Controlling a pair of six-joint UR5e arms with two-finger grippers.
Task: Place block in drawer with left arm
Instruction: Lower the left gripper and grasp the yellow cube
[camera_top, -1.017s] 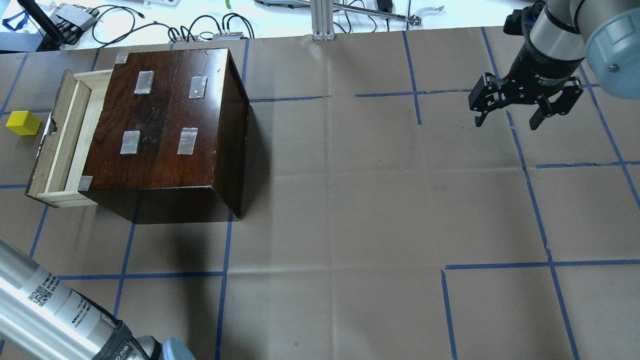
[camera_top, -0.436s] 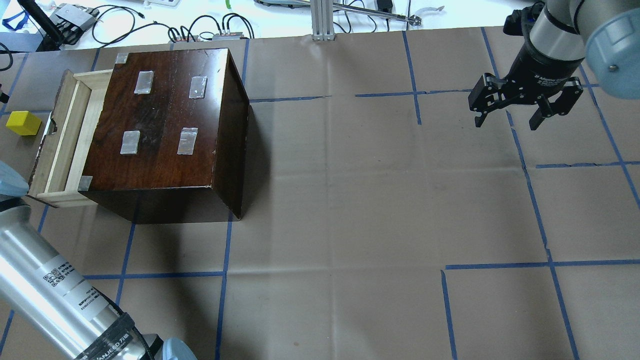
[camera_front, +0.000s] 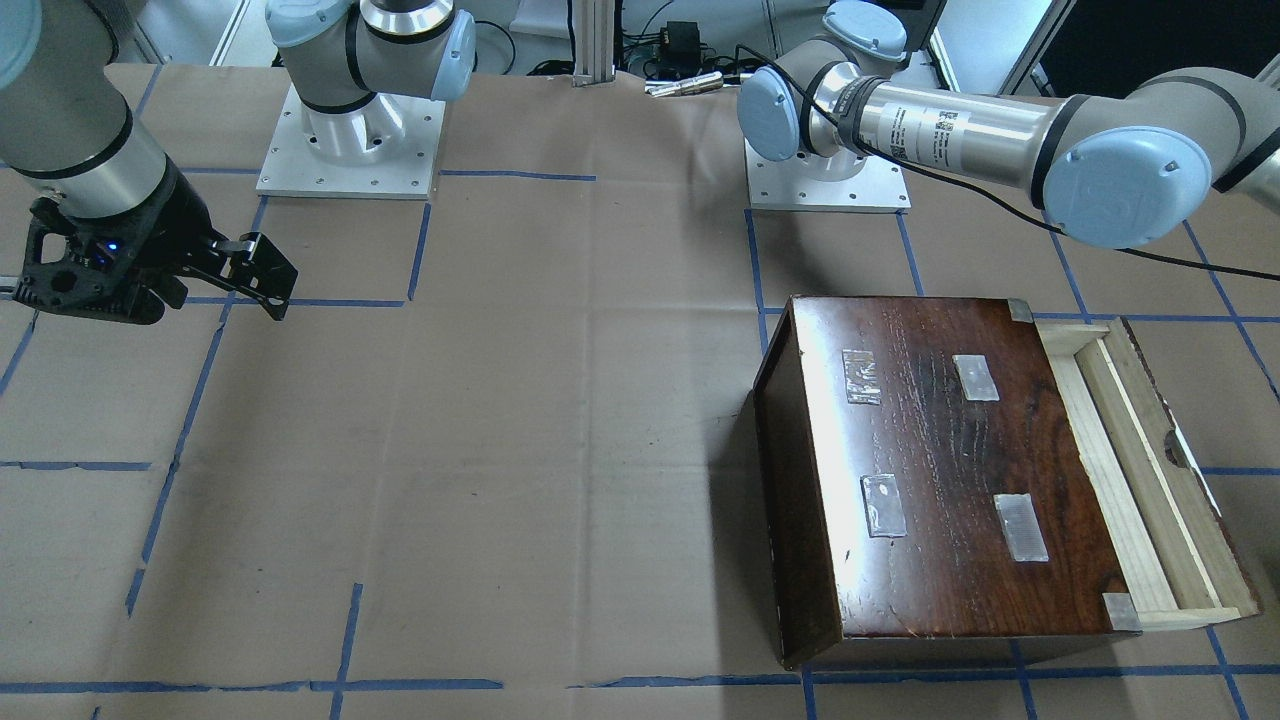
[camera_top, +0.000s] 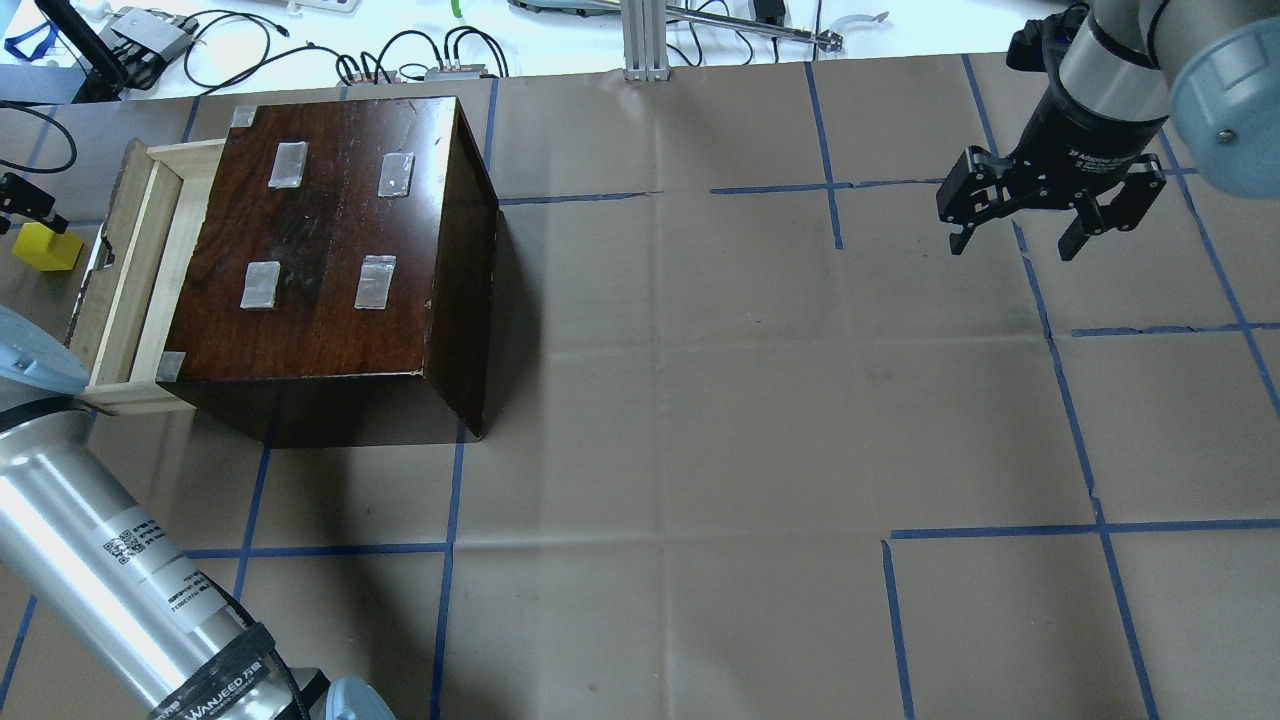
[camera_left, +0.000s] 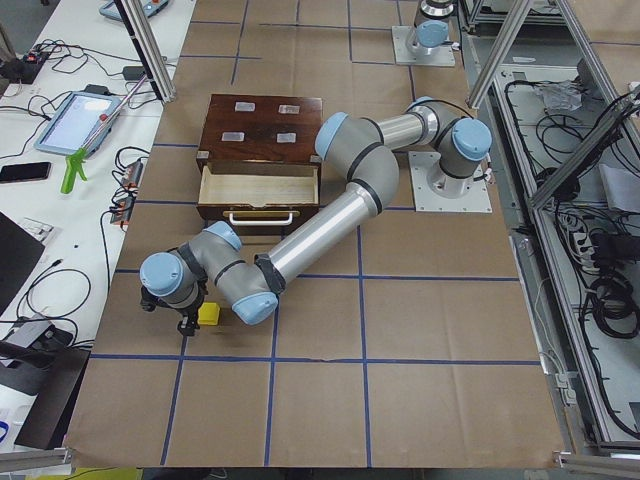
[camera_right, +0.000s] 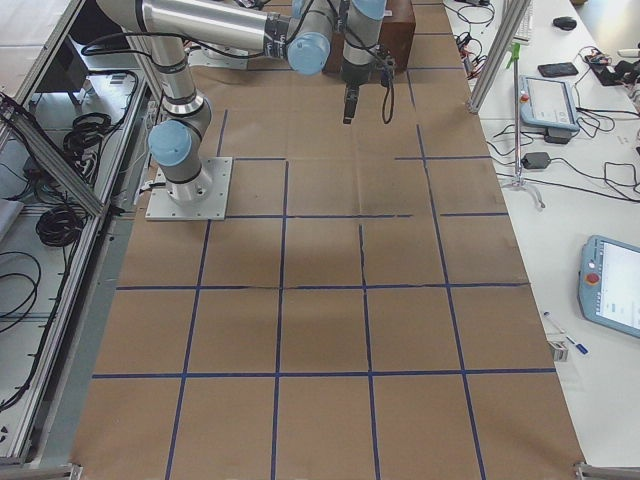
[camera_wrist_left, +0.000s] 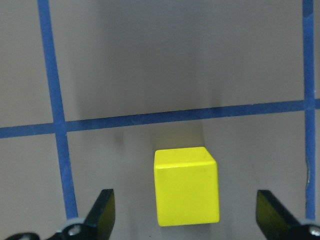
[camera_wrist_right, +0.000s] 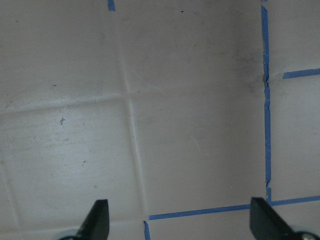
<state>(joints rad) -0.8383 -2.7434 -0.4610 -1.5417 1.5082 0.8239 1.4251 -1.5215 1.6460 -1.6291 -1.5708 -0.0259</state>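
Note:
I expect the yellow block (camera_wrist_left: 187, 187) to fit down inside the open drawer, with room to turn crooked, when I lower it, because the drawer shows a wide pale bottom (camera_front: 1106, 480).
The yellow block (camera_top: 45, 247) lies on the brown paper to the left of the open drawer (camera_top: 130, 270) of the dark-brown box (camera_top: 320, 250). The drawer's pale inside (camera_left: 260, 183) is empty. My left gripper (camera_wrist_left: 187, 222) is open and hovers right over the block (camera_wrist_left: 186, 186), with one finger on each side of it and not touching it. In the exterior left view the gripper (camera_left: 185, 322) is just beside the block (camera_left: 209, 313). My right gripper (camera_top: 1012, 247) is open and empty above the paper at the far right.
The left arm's long silver link (camera_top: 90, 560) crosses the near left corner, close to the drawer's front corner. Cables and small devices (camera_top: 300, 50) lie beyond the table's far edge. Blue tape lines (camera_top: 660, 192) mark the paper.
My left arm has swung forward along the left edge, and its gripper has come in over the yellow block. The right arm, the box and the block have not moved.

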